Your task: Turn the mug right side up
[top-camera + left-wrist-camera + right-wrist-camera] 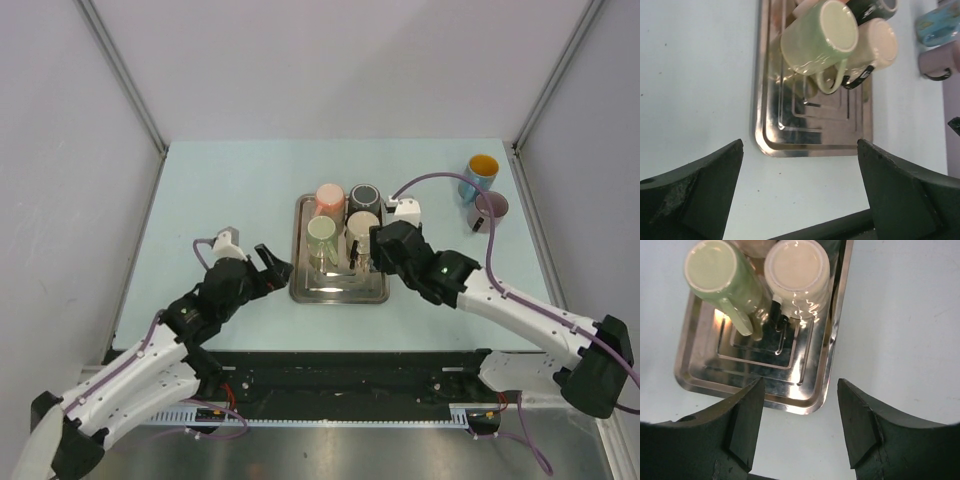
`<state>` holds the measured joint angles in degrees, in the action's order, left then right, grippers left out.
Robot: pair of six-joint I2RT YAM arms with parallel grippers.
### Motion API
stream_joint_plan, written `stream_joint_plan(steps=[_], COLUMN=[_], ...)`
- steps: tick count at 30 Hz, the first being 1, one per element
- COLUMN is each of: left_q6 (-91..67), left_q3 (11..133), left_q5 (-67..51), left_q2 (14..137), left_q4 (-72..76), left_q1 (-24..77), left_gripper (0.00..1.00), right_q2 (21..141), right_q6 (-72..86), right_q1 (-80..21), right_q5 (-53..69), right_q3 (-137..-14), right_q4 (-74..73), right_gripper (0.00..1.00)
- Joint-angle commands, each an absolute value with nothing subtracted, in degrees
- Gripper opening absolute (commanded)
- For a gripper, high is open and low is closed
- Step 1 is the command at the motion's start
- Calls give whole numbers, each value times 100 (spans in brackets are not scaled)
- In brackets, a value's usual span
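Observation:
The cream mug's handle (pixel 353 253) points toward my open right gripper over the tray's clear bottom. I should keep moving closer until the fingers are on both sides of the handle (pixel 780 316).
A steel tray (pixel 338 290) in the middle of the table holds several mugs. The green mug (pixel 322 236) (pixel 817 40) (pixel 717 270) and the cream mug (pixel 362 226) (pixel 881 44) (pixel 797 267) stand bottom up, side by side. Behind them are a pink mug (pixel 330 196), also bottom up, and a black mug (pixel 363 195). My left gripper (pixel 275 268) (pixel 800 146) hangs open just left of the tray's near corner, holding nothing. Over the tray's near right corner, below the cream mug, my right gripper (pixel 375 258) (pixel 800 384) is open and also holds nothing.
A blue mug (pixel 481 172) with a yellow inside and a purple mug (pixel 490 208) stand upright at the far right of the table. Grey walls close in the left and right sides. A black rail runs along the near edge.

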<state>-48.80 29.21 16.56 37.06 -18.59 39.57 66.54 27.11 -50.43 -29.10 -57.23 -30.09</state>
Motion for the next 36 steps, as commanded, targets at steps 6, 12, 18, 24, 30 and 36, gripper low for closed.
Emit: stream_joint_plan(steps=[6, 12, 18, 24, 30, 36], left_q6=[-6057, -5467, -5572, -5511, -5502, -5546], left_q3=[2629, 2601, 2540, 2514, 2496, 2382], left_q5=[2154, 1986, 2022, 1986, 2048, 2092], left_q2=[3263, 2936, 2936, 2927, 2752, 2540], left_q4=[-1750, -1810, -2039, -2074, -2258, -2303], left_q1=[3929, 3920, 3920, 3920, 3920, 3920], left_gripper=[100, 100, 100, 100, 100, 100], right_q2=[7566, 8639, 9237, 9896, 10292, 10388], right_q6=[3181, 3620, 4324, 4430, 4649, 4729], right_q1=[-4773, -4658, -4623, -4588, -4386, -4237], right_q5=[-2769, -2628, -2531, -2549, -2479, -2470], right_q3=[-5695, -6327, -6600, -7233, -7488, -7488], right_q4=[-1776, -1898, -2004, -2355, -2637, -2628], right_gripper=[63, 63, 63, 63, 61, 58])
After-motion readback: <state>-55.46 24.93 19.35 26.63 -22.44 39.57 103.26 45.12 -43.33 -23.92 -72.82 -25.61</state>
